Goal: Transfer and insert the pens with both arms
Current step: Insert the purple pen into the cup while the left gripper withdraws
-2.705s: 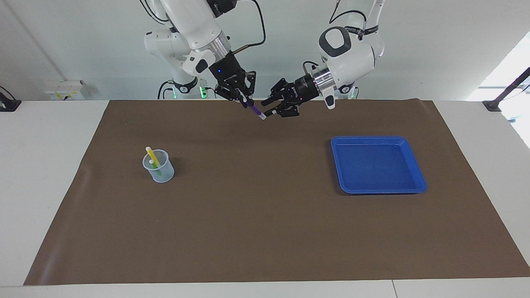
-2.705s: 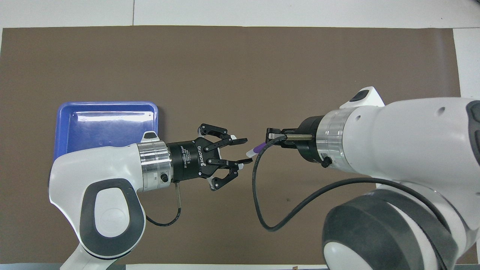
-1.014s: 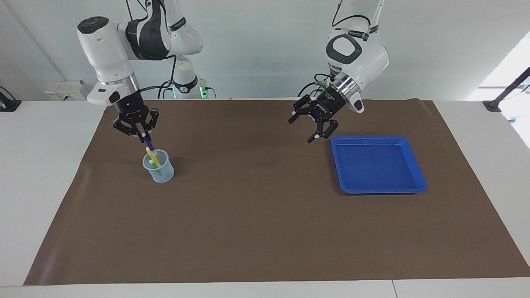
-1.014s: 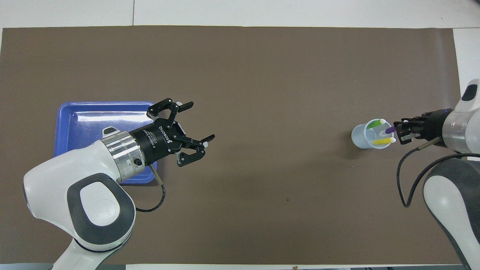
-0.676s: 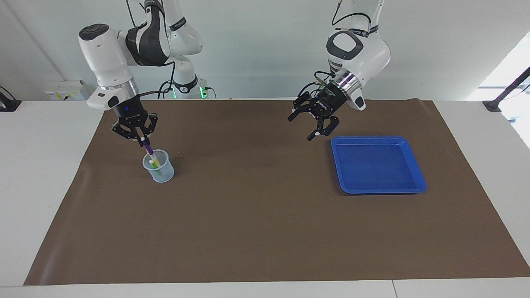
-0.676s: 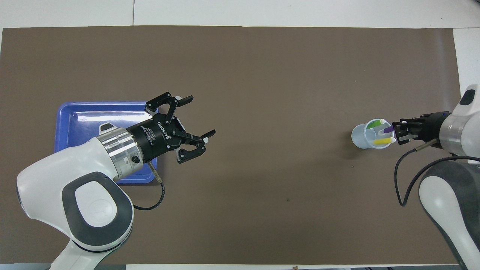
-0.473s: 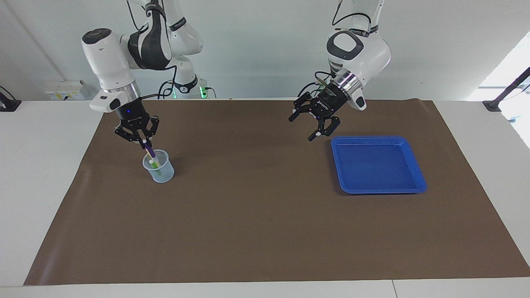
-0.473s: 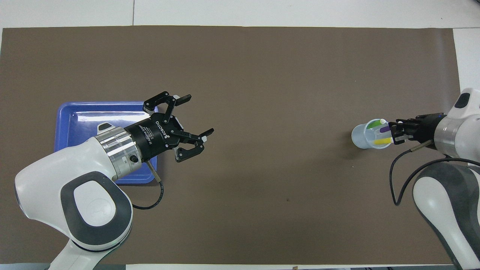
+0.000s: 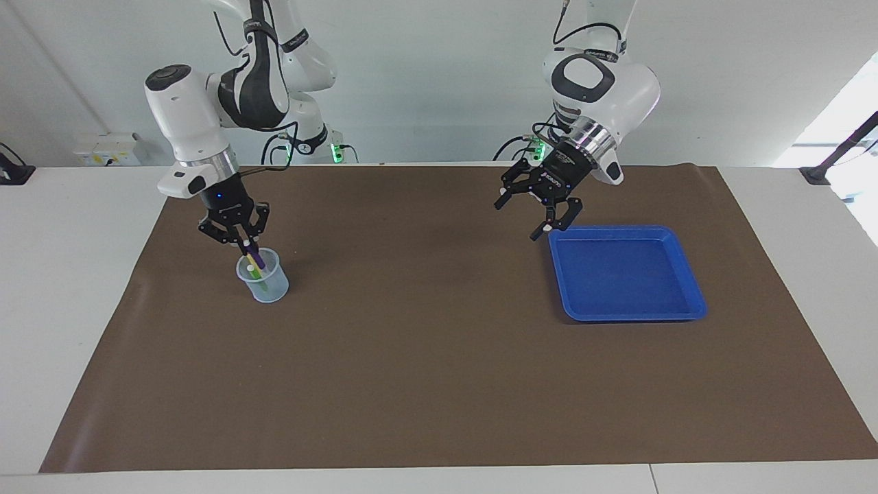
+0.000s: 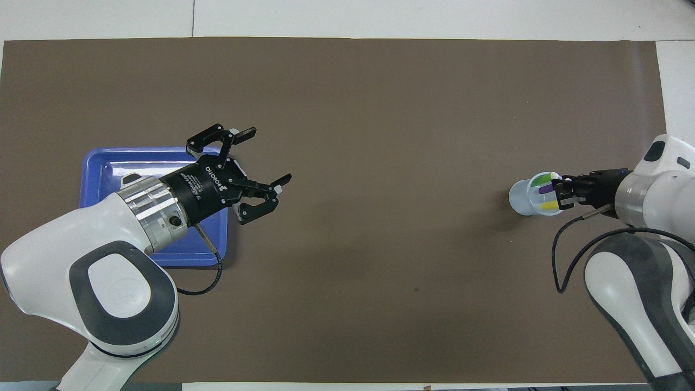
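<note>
The purple pen's lower end (image 9: 260, 263) sits inside the cup's rim (image 9: 272, 269). My right gripper should go on moving the pen down until the fingers get to the cup's rim, and then let go.
A clear plastic cup (image 9: 264, 280) stands on the brown mat toward the right arm's end. The green pen (image 9: 256, 273) and the yellow pen (image 9: 251, 265) stand in it. My right gripper (image 9: 244, 243) is just above the cup's rim, shut on the top of the purple pen (image 9: 255, 259), whose lower end is inside the cup. In the overhead view the cup (image 10: 522, 199) holds the green pen (image 10: 541, 181), purple pen (image 10: 546, 189) and yellow pen (image 10: 548, 206), with the right gripper (image 10: 562, 193) over its rim. My left gripper (image 9: 519, 219) is open and empty, up in the air beside the tray; the overhead view shows it too (image 10: 270, 153).
An empty blue tray (image 9: 624, 274) lies on the mat toward the left arm's end, also in the overhead view (image 10: 119, 163). The brown mat (image 9: 425, 357) covers most of the white table.
The right gripper carried the purple pen from the middle handover spot to the cup and lowered it in. The left gripper drew back toward the tray, opening wide.
</note>
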Robot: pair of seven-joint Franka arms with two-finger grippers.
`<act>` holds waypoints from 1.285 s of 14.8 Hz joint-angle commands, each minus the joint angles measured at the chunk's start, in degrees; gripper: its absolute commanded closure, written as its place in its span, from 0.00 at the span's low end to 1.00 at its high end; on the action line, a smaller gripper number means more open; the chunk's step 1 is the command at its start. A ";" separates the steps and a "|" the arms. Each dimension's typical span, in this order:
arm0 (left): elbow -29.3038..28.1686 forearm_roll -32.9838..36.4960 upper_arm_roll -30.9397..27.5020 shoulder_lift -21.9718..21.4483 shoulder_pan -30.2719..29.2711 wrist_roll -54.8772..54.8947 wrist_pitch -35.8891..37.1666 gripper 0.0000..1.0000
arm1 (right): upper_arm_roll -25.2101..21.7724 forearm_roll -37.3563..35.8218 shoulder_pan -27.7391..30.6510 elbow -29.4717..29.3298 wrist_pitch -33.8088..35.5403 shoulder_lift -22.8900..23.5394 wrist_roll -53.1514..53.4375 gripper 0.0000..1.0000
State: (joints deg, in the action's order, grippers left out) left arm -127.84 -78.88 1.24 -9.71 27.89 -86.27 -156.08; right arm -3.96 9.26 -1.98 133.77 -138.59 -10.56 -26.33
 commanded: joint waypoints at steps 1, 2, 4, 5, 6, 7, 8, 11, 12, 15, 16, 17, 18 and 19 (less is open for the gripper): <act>-0.04 3.97 0.52 0.13 -1.95 0.31 -0.20 0.00 | 0.00 1.82 -0.13 1.67 -3.25 0.63 -1.36 1.00; -0.04 7.21 1.56 0.31 -3.78 0.31 0.76 0.00 | 0.00 1.73 -0.13 2.37 -4.22 0.72 -1.45 1.00; 0.40 15.03 2.36 1.01 -6.34 0.48 6.63 0.00 | 0.00 1.82 -0.31 2.90 -5.02 1.15 -1.88 1.00; 1.10 18.90 2.36 1.19 -7.48 0.48 10.05 0.00 | 0.00 1.82 -0.31 2.90 -5.37 1.33 -2.32 1.00; 2.41 23.29 2.28 1.54 -9.06 0.48 14.09 0.00 | 0.00 1.82 -0.31 2.99 -6.07 1.77 -2.67 1.00; 4.08 28.03 1.84 2.41 -10.03 0.57 18.40 0.00 | 0.00 1.73 -0.31 3.34 -6.69 2.03 -2.68 1.00; 6.10 33.38 1.66 3.03 -11.00 0.75 22.27 0.00 | 0.00 1.82 -0.31 3.43 -7.56 2.56 -2.68 1.00; 12.60 47.81 -0.61 4.70 -12.59 2.67 33.25 0.00 | 0.18 1.82 -0.39 3.69 -7.75 2.83 -2.68 1.00; 14.27 50.38 -1.15 5.14 -12.59 4.16 35.73 0.00 | 0.18 1.82 -0.39 3.87 -7.75 2.83 -2.76 1.00; 18.32 56.71 -1.15 6.28 -14.61 14.51 43.98 0.00 | 0.27 1.82 -0.39 3.96 -7.75 2.74 -2.77 1.00; 19.99 58.99 -1.59 6.72 -15.05 18.98 46.80 0.00 | 0.27 1.73 -0.48 3.96 -7.75 2.74 -2.77 1.00; 21.66 61.45 -2.20 7.60 -15.23 23.55 49.87 0.00 | 0.27 1.73 -0.48 3.96 -7.75 2.83 -2.77 1.00; 23.67 63.91 -2.29 7.95 -15.66 28.30 52.95 0.00 | 0.27 1.82 -0.40 3.96 -7.75 2.83 -2.77 1.00; 25.17 66.02 -2.29 8.39 -16.54 33.48 55.50 0.00 | 0.35 1.82 -0.48 3.96 -7.66 2.74 -2.77 1.00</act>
State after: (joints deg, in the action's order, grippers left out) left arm -107.75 -16.95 -0.87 -3.53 12.72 -61.29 -106.68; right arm -3.74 9.90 -2.57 136.84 -145.04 -7.46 -26.90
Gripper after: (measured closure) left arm 0.000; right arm 0.819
